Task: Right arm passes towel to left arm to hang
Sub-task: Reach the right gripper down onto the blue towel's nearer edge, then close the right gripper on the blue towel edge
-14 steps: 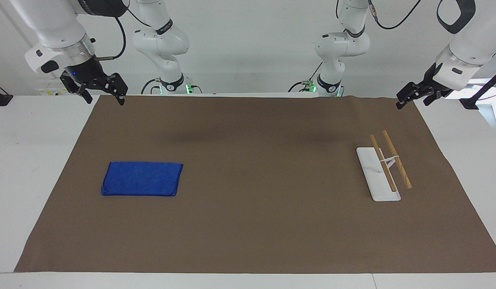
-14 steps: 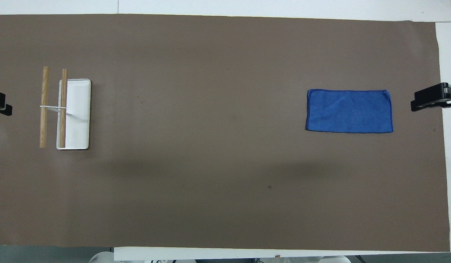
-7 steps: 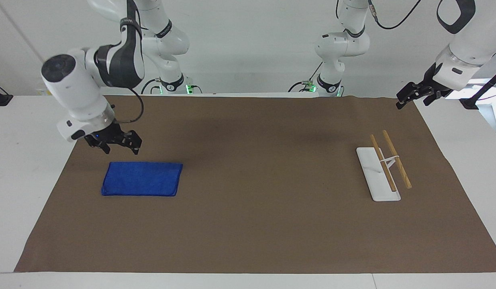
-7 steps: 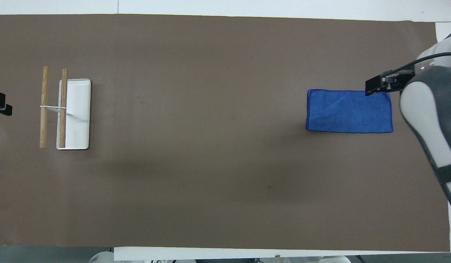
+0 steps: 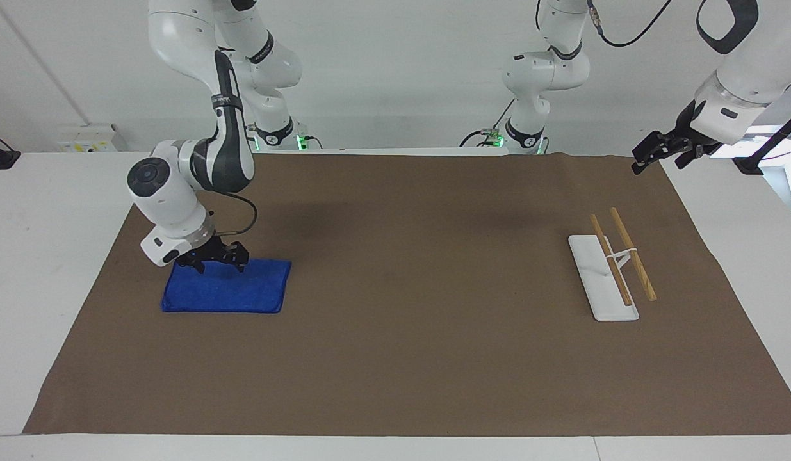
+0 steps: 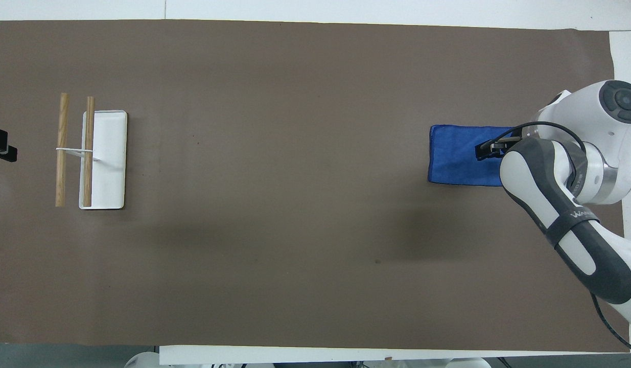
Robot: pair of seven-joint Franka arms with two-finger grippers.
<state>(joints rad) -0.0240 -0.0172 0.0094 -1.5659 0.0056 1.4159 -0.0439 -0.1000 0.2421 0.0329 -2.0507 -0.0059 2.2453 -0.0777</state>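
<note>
My right gripper is clear of the blue towel's far edge [image 6: 430,154], which lies loose, so the towel will bunch and sag into folds when I lift it.
The blue towel [image 5: 235,291] lies flat on the brown mat toward the right arm's end of the table; it also shows in the overhead view [image 6: 458,163]. My right gripper [image 5: 220,262] is open and low over the towel's middle, fingertips at or just above the cloth. In the overhead view the right gripper [image 6: 491,149] is partly hidden by its own arm, which also covers one end of the towel. My left gripper [image 5: 651,153] waits raised over the mat's side at the left arm's end; its tip shows in the overhead view [image 6: 1,147].
A white rack base [image 5: 590,272] with two wooden bars [image 5: 632,253] on a white bracket stands toward the left arm's end; the base also shows in the overhead view [image 6: 111,158]. The brown mat [image 5: 421,333] covers most of the white table.
My right arm has swung down from high over the mat's side edge to the towel, the gripper now low over it. The towel, rack and left arm have not moved.
</note>
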